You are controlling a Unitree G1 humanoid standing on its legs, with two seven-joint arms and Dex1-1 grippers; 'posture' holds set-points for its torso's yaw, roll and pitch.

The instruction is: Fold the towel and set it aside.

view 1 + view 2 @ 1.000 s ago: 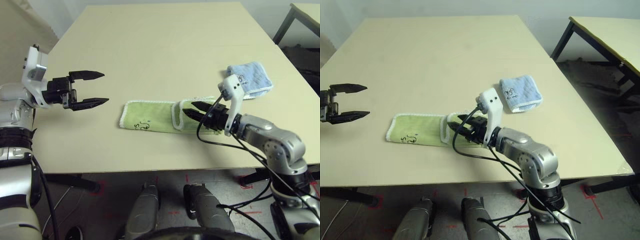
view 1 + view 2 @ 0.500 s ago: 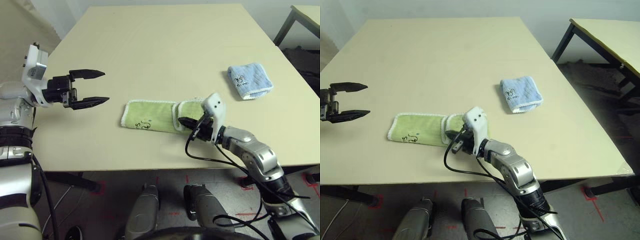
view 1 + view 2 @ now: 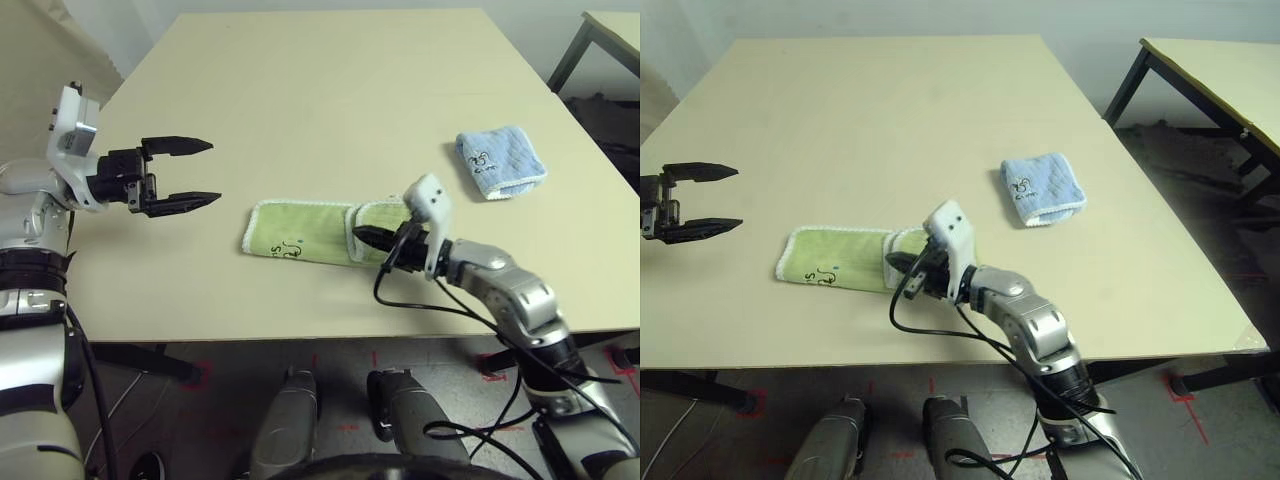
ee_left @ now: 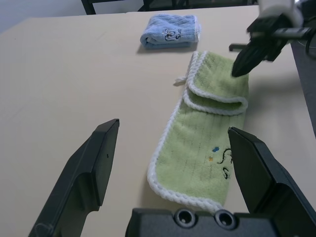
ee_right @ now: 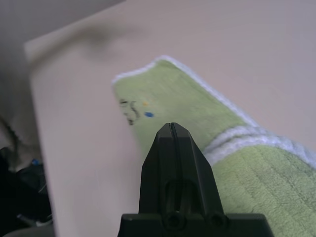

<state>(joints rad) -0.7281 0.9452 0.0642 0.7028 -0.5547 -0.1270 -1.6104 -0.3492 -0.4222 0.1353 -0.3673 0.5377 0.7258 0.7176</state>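
The flap's white edge [image 4: 216, 104] stands open above the light green towel, so next the right gripper sweeps back over the towel's folded end [image 4: 212, 74] to flatten it before backing off.
The light green towel [image 3: 300, 232] lies flat near the table's front edge, its right end folded over onto itself, white edging and dark logo [image 4: 228, 160] showing. My right gripper [image 3: 362, 236] is shut, fingers pressed together with no cloth seen between them. Its tip sits at the front of the folded right end [image 5: 256, 173] and points left along the towel. My left gripper [image 3: 212, 172] hovers open above bare table to the left of the towel, a short gap away, fingers aimed toward it. From the left wrist view, the right gripper [image 4: 237, 71] hangs at the fold's edge.
A smaller light-blue folded towel [image 3: 500, 160] lies at the right side of the table [image 3: 330, 90], about midway back. A second table [image 3: 1220, 70] stands off to the right. The front edge of the table runs close below the green towel.
My right gripper has gone from slightly open to shut, and its wrist has dropped lower toward the table's front edge. The towel and the left gripper have stayed in place.
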